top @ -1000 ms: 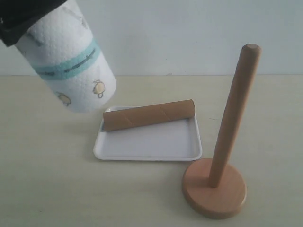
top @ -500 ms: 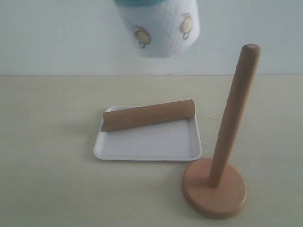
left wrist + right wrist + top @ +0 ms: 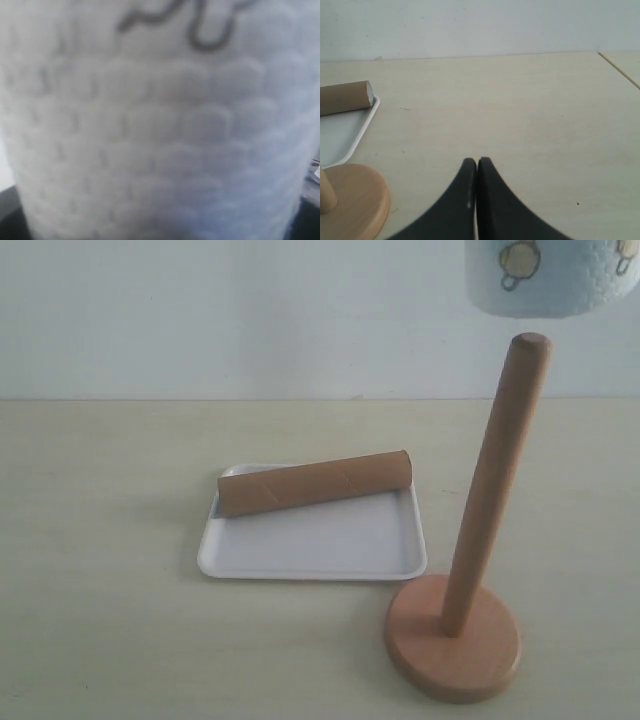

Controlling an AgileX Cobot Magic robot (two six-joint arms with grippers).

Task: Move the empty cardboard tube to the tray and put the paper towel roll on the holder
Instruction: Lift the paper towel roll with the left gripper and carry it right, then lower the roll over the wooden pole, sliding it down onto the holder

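Note:
My left gripper has the paper towel roll's lower end (image 3: 550,302) hanging upright above the holder's round top. It should keep moving the roll down until the roll touches the holder's base (image 3: 450,652).
The paper towel roll (image 3: 545,275) hangs in the air at the top right of the exterior view, its lower end just above the round top of the holder (image 3: 495,480). Seen from the left wrist, the paper towel roll (image 3: 160,130) fills the picture and hides most of my left gripper's fingers, which carry it. The empty cardboard tube (image 3: 315,483) lies slanted across the far side of the white tray (image 3: 310,550). My right gripper (image 3: 477,161) is shut on nothing, held up high in front of the holder, out of the exterior view (image 3: 355,200). The right wrist view also shows the tube's end (image 3: 345,97).
The holder's round base (image 3: 452,650) stands at the front right, close to the tray's near right corner. A table seam or edge (image 3: 620,70) runs beyond my right gripper. A pale wall rises behind the table.
The paper towel roll has travelled from the upper left, up and across to the right, and now hangs over the holder's pole. Tube, tray and holder have not moved.

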